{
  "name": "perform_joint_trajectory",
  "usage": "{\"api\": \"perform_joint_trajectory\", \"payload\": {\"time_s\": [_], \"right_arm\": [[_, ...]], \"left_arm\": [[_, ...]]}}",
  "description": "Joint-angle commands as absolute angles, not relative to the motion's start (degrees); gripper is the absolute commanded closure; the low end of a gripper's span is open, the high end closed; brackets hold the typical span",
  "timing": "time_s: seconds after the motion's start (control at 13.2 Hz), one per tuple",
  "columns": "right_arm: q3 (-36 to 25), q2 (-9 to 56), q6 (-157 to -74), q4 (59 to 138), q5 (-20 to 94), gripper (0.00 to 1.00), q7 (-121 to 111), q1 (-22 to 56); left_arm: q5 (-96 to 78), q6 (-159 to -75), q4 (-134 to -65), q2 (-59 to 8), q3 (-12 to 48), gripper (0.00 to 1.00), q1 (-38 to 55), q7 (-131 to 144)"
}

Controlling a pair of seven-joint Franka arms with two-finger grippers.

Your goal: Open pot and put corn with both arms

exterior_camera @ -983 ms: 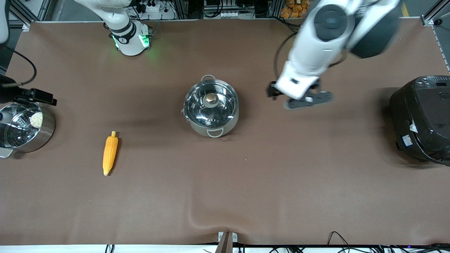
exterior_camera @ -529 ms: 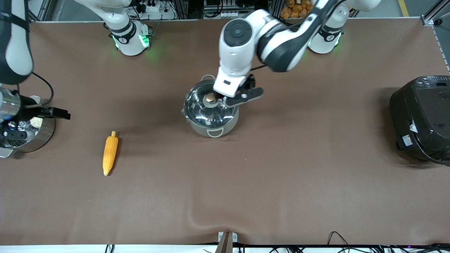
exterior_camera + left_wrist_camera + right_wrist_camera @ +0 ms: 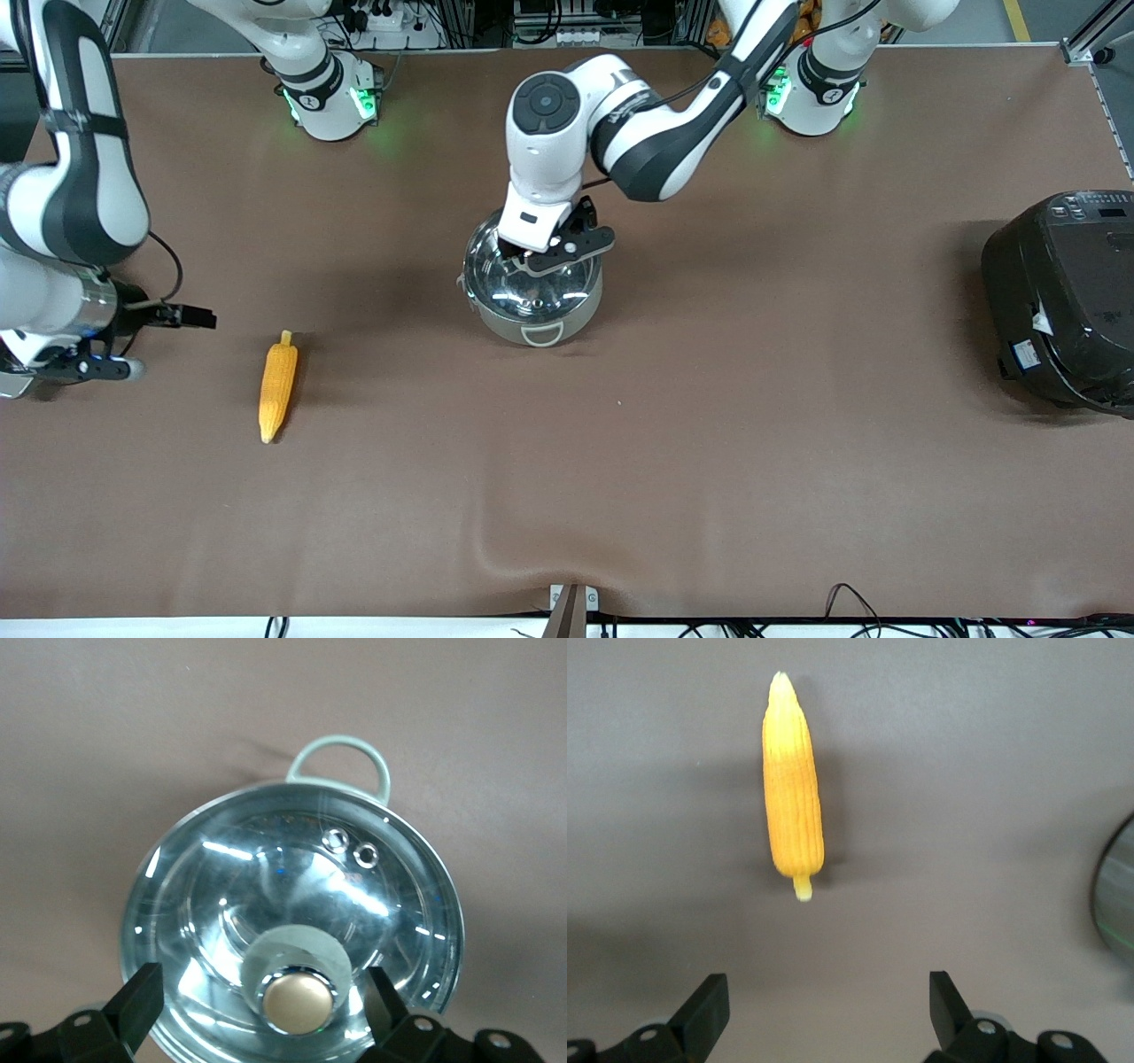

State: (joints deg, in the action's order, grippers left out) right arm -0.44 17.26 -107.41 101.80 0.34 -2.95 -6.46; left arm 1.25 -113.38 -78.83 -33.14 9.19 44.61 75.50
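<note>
The glass lid (image 3: pixel 518 289) shows only shiny steel through it, so I should expect to see an empty steel pot (image 3: pixel 555 317) when I lift the lid.
The steel pot (image 3: pixel 532 312) stands mid-table with its glass lid (image 3: pixel 518 288) on. My left gripper (image 3: pixel 536 255) hangs over the lid; in the left wrist view it (image 3: pixel 261 985) is open, with a finger on each side of the copper knob (image 3: pixel 299 1003) and not touching it. The lid (image 3: pixel 292 877) fills that view. The yellow corn (image 3: pixel 277 386) lies on the table toward the right arm's end. My right gripper (image 3: pixel 89 367) is open and empty, well above the table beside the corn. In the right wrist view the corn (image 3: pixel 793 788) lies ahead of the gripper (image 3: pixel 828 994), stub end toward it.
A big black rice cooker (image 3: pixel 1063 301) stands at the left arm's end. The steamer pot is mostly hidden under my right arm; a sliver (image 3: pixel 9 386) shows, and its rim (image 3: pixel 1121 904) shows in the right wrist view. Brown cloth (image 3: pixel 709 443) covers the table.
My left arm has swung from the rice cooker's side to over the pot lid and is still above the knob. My right arm has come off the steamer pot toward the corn.
</note>
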Motion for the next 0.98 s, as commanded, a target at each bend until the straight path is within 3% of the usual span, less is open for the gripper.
{"api": "perform_joint_trajectory", "payload": {"time_s": [0.0,0.6,0.91], "right_arm": [[0.3,19.7,-111.1,102.3,1.0,0.0,-3.3,-6.9],[0.5,27.7,-129.5,105.0,1.1,0.0,-2.7,-3.0],[0.4,32.8,-136.6,105.6,0.8,0.0,-2.9,-2.3]], "left_arm": [[2.5,-113.7,-75.3,-36.5,8.4,0.0,46.6,77.1],[2.7,-113.8,-75.8,-37.5,8.3,0.19,47.9,77.1],[3.1,-113.8,-75.8,-37.7,8.3,0.21,48.2,77.0]]}}
